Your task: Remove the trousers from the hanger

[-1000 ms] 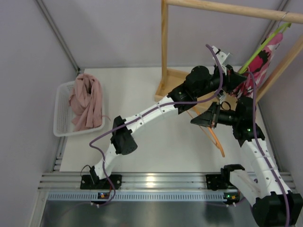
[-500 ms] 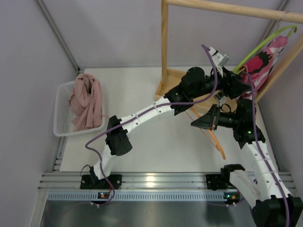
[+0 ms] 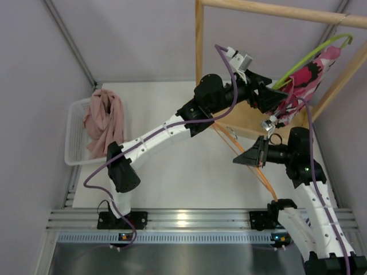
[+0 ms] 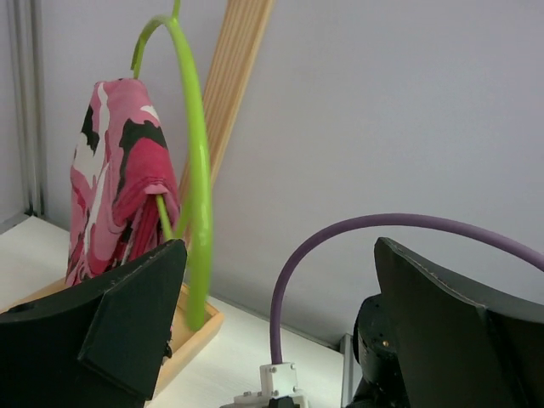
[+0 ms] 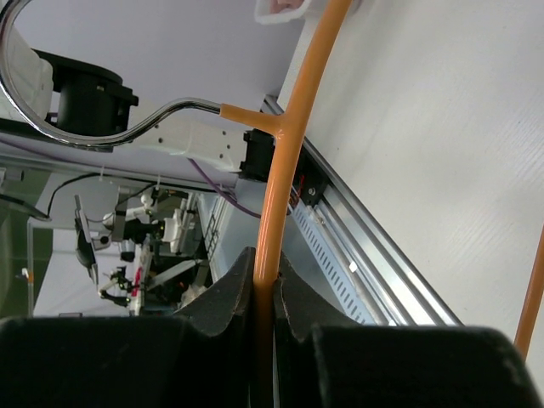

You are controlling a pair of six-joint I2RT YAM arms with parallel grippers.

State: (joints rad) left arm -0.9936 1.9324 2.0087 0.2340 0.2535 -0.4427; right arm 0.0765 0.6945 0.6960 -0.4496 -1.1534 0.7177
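Observation:
The orange hanger's metal hook (image 5: 177, 104) sticks out free of the right gripper's fingers, so the robot should keep moving the hanger until its hook rests over the wooden rail (image 3: 235, 6).
The dusty-pink trousers (image 3: 104, 122) lie bunched in the white basket (image 3: 75, 156) at the table's left, apart from both arms. My right gripper (image 3: 241, 158) is shut on the thin orange hanger (image 3: 264, 177), which is bare and hangs low over the table's right half. In the right wrist view the orange hanger (image 5: 293, 127) runs up out of my closed jaws, its metal hook (image 5: 85, 127) curling to the left. My left gripper (image 3: 274, 98) is open and empty, raised beside the rack; in its wrist view nothing lies between the fingers (image 4: 119, 319).
A wooden rack (image 3: 199, 57) stands at the back right with its base (image 3: 243, 117) on the table. A lime-green hanger (image 4: 197, 212) on the rail carries a red-and-pink patterned garment (image 4: 115, 187), just ahead of my left gripper. Walls close in on both sides.
My left gripper has opened and its arm has drawn back to the left, away from the patterned garment. The lime-green hanger has swung. The right arm with the orange hanger has shifted slightly.

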